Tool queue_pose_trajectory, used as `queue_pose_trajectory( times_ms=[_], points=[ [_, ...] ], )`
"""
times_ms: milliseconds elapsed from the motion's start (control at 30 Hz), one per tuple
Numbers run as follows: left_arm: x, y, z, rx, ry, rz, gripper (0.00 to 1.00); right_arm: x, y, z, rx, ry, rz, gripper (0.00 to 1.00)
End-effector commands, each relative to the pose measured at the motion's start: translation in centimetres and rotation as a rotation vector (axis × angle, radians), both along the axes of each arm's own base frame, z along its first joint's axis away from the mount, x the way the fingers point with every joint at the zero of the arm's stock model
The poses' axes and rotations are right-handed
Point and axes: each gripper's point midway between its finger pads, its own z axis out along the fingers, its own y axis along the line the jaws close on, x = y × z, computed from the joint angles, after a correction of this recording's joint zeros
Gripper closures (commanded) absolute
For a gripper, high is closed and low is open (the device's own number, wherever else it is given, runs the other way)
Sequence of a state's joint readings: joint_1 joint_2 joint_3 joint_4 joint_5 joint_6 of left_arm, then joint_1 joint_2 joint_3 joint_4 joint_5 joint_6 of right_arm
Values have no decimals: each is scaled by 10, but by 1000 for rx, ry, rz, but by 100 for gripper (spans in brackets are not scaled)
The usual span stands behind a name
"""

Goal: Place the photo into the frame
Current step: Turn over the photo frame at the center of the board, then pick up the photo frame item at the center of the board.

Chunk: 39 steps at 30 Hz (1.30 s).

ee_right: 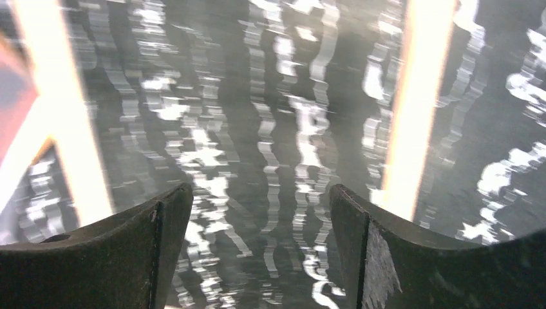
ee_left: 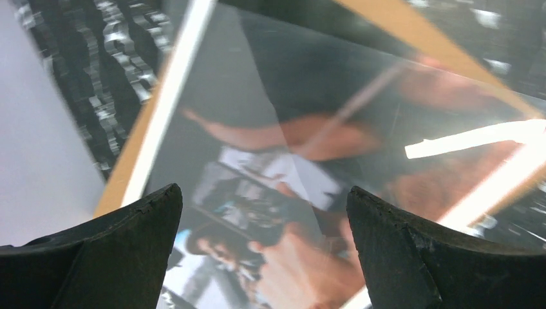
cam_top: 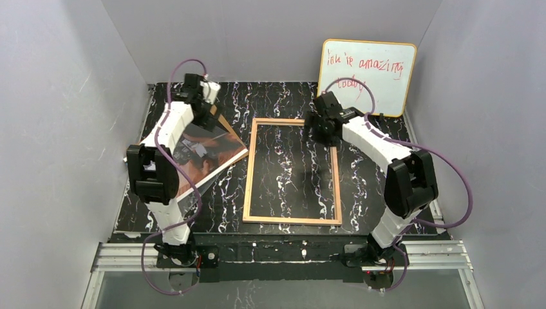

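The photo (cam_top: 216, 145) is under the clear sheet, so my right gripper should pull the clear sheet off and take it to the frame (cam_top: 293, 170) before I pick up the photo.
The photo (cam_top: 207, 153), a glossy dark print with orange-brown tones and a white border, lies tilted on the left of the table. It fills the left wrist view (ee_left: 290, 148). My left gripper (cam_top: 209, 114) hovers over its far corner, open and empty (ee_left: 264, 192). The frame (cam_top: 250, 170) lies flat in the middle, tan wood side up, with the marbled table showing through it. My right gripper (cam_top: 324, 129) hangs over its far right part, open and empty (ee_right: 261, 190). The frame's rails (ee_right: 412, 103) show on both sides of the fingers.
A tan backing board (cam_top: 226, 126) peeks out under the photo's far edge (ee_left: 122, 174). A clear, shiny sheet seems to lie over the photo's near part (cam_top: 190, 190). An orange-rimmed whiteboard (cam_top: 367, 74) with red writing leans on the back wall. Grey walls close in left and right.
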<state>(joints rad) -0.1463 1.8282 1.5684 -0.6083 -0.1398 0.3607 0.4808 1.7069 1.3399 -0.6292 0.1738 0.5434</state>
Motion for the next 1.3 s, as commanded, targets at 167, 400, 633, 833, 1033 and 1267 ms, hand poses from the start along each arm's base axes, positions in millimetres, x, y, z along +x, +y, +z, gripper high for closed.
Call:
queue_pose_trajectory(
  times_ms=[167, 400, 633, 833, 1033, 1267],
  points=[
    [5, 157, -20, 216, 60, 285, 2, -39, 225, 53, 447, 30, 331, 14],
    [-16, 178, -68, 279, 160, 300, 7, -104, 315, 32, 587, 192, 421, 17],
    [-36, 172, -94, 268, 222, 279, 14, -137, 342, 5, 622, 272, 444, 19],
    [-57, 167, -115, 260, 293, 258, 19, -133, 344, -27, 622, 272, 394, 20],
    [-69, 165, -122, 259, 326, 234, 20, -118, 347, -52, 607, 211, 336, 22],
    [-73, 163, -126, 250, 349, 222, 21, -106, 355, -68, 647, 160, 278, 25]
  ],
)
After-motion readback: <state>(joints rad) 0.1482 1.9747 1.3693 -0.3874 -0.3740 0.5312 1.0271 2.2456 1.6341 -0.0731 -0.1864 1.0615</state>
